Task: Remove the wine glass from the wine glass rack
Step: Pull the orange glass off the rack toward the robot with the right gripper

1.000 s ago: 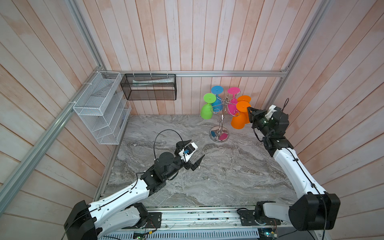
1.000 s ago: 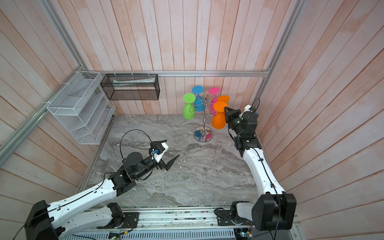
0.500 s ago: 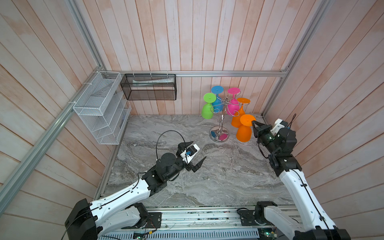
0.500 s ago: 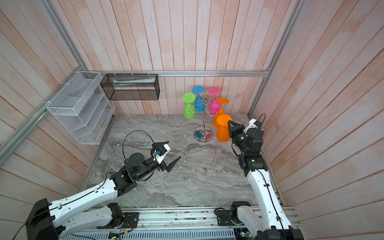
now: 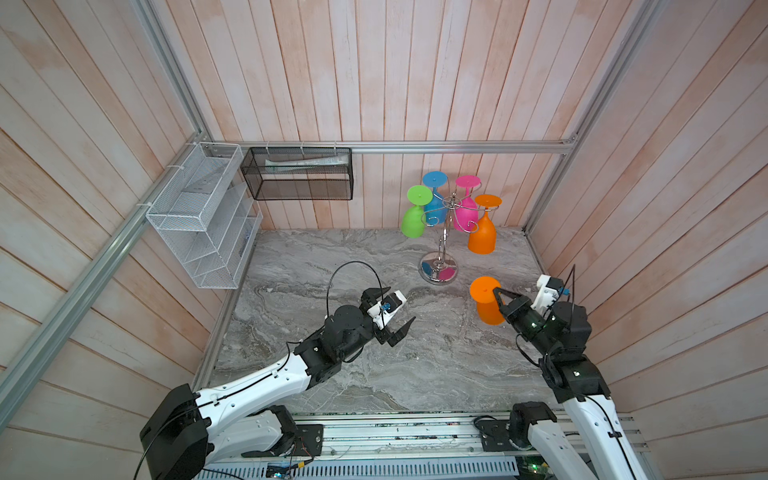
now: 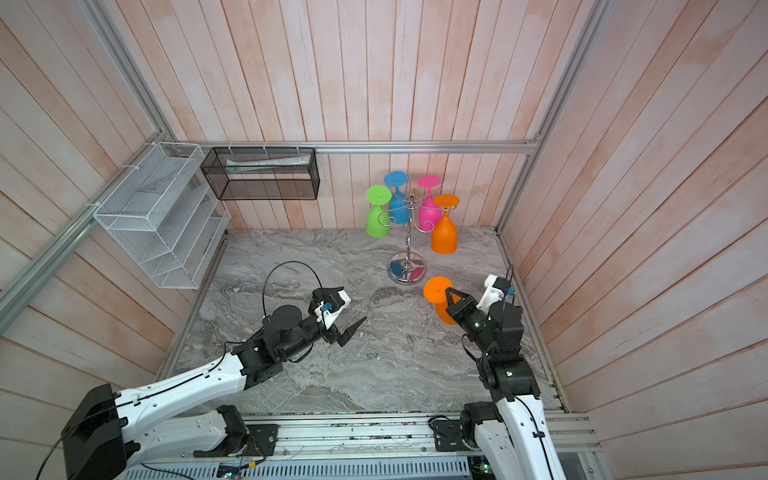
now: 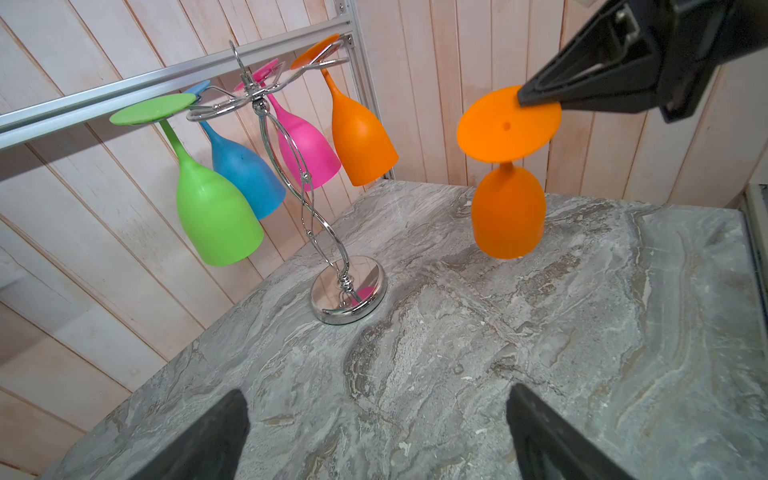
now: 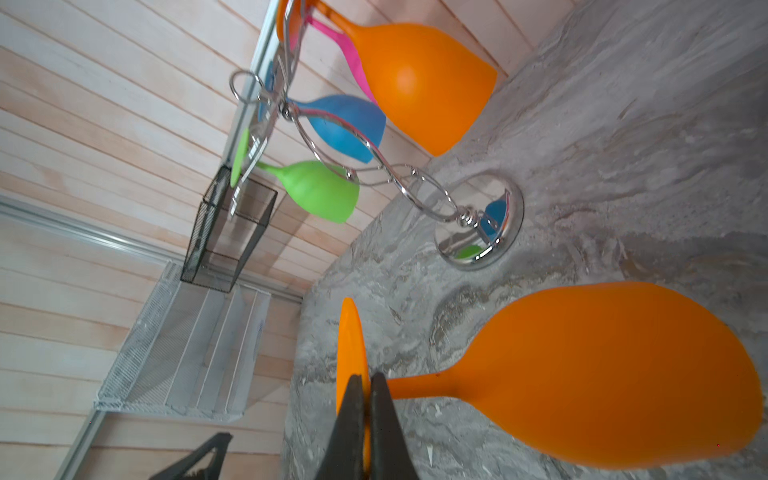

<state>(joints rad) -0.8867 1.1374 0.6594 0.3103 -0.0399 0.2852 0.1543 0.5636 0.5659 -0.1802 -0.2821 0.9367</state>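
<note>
The robot's right gripper has the orange glass upside down (image 5: 489, 312) by its foot, so the robot should turn the glass's bowl up and pass the foot (image 5: 482, 286) to its left gripper.
The chrome wine glass rack (image 5: 441, 245) (image 6: 408, 245) (image 7: 307, 208) (image 8: 399, 183) stands at the back right of the marble table. Green (image 5: 412, 222), blue (image 5: 434, 208), pink (image 5: 464, 214) and orange (image 5: 482, 237) glasses hang from it upside down. My right gripper (image 5: 497, 291) (image 6: 448, 291) (image 8: 365, 376) is shut on the foot rim of another orange wine glass (image 5: 487, 305) (image 6: 441, 300) (image 7: 508, 216) (image 8: 602, 374). That glass is clear of the rack, in front of it to the right, bowl down and low over the table. My left gripper (image 5: 401, 303) (image 6: 354, 303) (image 7: 376, 392) is open and empty at mid-table.
A black mesh basket (image 5: 297, 174) hangs on the back wall and a white mesh basket (image 5: 203, 216) on the left wall. Wooden walls close in the table (image 5: 374, 374) on three sides, and the right wall is close behind my right arm.
My right gripper has carried the orange wine glass away from the rack, forward and down towards the table. The left gripper has shifted slightly and stays open.
</note>
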